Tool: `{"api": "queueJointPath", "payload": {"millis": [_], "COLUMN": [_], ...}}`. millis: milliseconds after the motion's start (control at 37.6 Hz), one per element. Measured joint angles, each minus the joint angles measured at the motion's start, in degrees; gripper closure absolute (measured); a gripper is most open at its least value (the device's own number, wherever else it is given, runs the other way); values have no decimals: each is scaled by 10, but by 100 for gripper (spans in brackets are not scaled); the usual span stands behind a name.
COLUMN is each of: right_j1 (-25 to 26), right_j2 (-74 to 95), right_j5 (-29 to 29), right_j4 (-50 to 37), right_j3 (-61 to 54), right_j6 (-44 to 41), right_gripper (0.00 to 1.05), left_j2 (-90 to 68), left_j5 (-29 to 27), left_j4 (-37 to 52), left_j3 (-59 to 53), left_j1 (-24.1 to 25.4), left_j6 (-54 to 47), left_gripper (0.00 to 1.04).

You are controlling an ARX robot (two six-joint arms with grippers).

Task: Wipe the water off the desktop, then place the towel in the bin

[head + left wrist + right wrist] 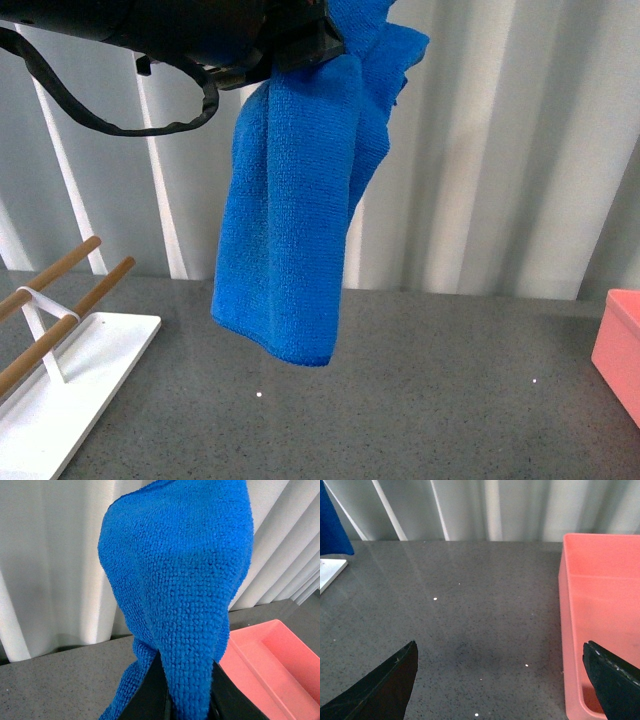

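Observation:
My gripper is pinching the bright blue towel [182, 635], and a soft bulge [175, 540] puffs out from the pinch. The towel will stay bunched up, with an end flopping to the side, when I carry it.
My left gripper [320, 45] is high at the top of the front view, shut on the bright blue towel [295, 210], which hangs down well above the dark grey speckled desktop [400, 400]. In the left wrist view the towel [185, 595] is pinched between the black fingers [150, 695]. The salmon-pink bin [620, 350] sits at the right edge; it also shows in the left wrist view [272, 665] and the right wrist view [602, 615]. My right gripper [500, 680] is open and empty, held up above the desktop [470, 610], out of the front view.
A flat white tray [60, 395] with two wooden rods [60, 300] stands at the front left. A white corrugated wall [480, 150] runs along the back of the desktop.

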State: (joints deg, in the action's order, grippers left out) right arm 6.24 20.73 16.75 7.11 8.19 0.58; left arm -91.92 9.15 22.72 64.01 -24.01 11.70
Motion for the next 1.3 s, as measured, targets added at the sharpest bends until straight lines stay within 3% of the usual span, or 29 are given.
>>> {"api": "queueJointPath", "payload": {"millis": [80, 186, 478, 611, 797, 1036, 1302], "right_j1": [-3, -38, -139, -210, -265, -313, -343], "right_j2": [133, 284, 540, 624, 696, 794, 851], "right_j5": [79, 140, 164, 162, 137, 99, 127], "right_j4": [-107, -241, -436, -455, -456, -443, -434], "right_j3": [17, 46, 156, 229, 308, 440, 515], "right_j6": [1, -6, 35, 43, 43, 42, 50], "right_gripper": [7, 7, 7, 7, 7, 7, 7], "left_j2": [0, 0, 0, 0, 0, 0, 0], "left_j5": [0, 0, 0, 0, 0, 0, -5], "left_j4": [0, 0, 0, 0, 0, 0, 0], "left_j3": [0, 0, 0, 0, 0, 0, 0], "left_j1": [0, 0, 0, 0, 0, 0, 3], "left_j6": [0, 0, 0, 0, -1, -1, 0], "left_gripper": [99, 99, 99, 99, 99, 99, 99]}}
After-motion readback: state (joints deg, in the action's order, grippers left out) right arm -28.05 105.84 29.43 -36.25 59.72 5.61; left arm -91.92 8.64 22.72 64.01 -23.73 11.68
